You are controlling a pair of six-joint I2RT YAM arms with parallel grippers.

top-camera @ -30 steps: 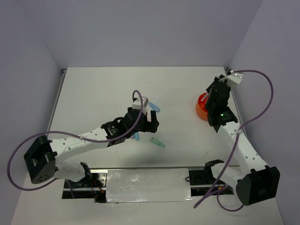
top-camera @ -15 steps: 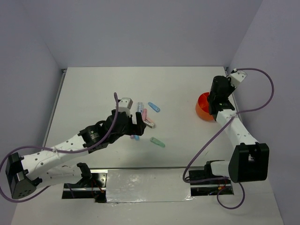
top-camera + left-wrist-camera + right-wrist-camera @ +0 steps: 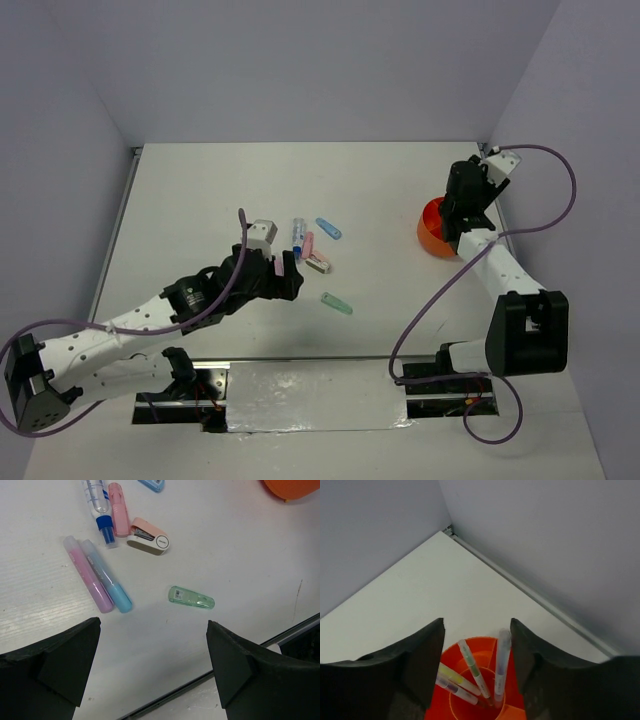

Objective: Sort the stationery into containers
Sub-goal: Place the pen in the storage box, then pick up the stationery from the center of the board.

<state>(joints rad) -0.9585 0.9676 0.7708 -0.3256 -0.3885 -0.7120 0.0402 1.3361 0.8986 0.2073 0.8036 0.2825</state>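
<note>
The space (image 3: 313, 291) beside the green item is crowded by my left gripper. Next, my left gripper moves back so that my right gripper has room to take the green item (image 3: 337, 303).
My left gripper (image 3: 286, 276) (image 3: 153, 626) hangs open and empty over bare table, just short of the stationery. A pink marker (image 3: 88, 575) and a blue marker (image 3: 106, 576) lie side by side ahead of it, with a green item (image 3: 191, 597) (image 3: 337, 303) to the right. Farther off lie a pink-and-white stapler (image 3: 148, 536) (image 3: 318, 263), another pink marker (image 3: 118, 516) and a clear pen with a blue cap (image 3: 97, 505) (image 3: 298, 233). My right gripper (image 3: 450, 215) (image 3: 476, 630) is open above the orange cup (image 3: 428, 232) (image 3: 485, 655). In the cup stand a clear violet pen (image 3: 501, 665), a green pen (image 3: 475, 672) and a yellow pen (image 3: 455, 677).
A small blue item (image 3: 328, 228) lies behind the cluster. The orange cup sits close to the right wall and the back corner (image 3: 447, 530). A metal strip (image 3: 310, 385) runs along the near table edge between the arm bases.
My right gripper's jaws have parted above the cup. My left arm has drawn back toward the near left, uncovering the stapler and the clear pen it was hovering over.
</note>
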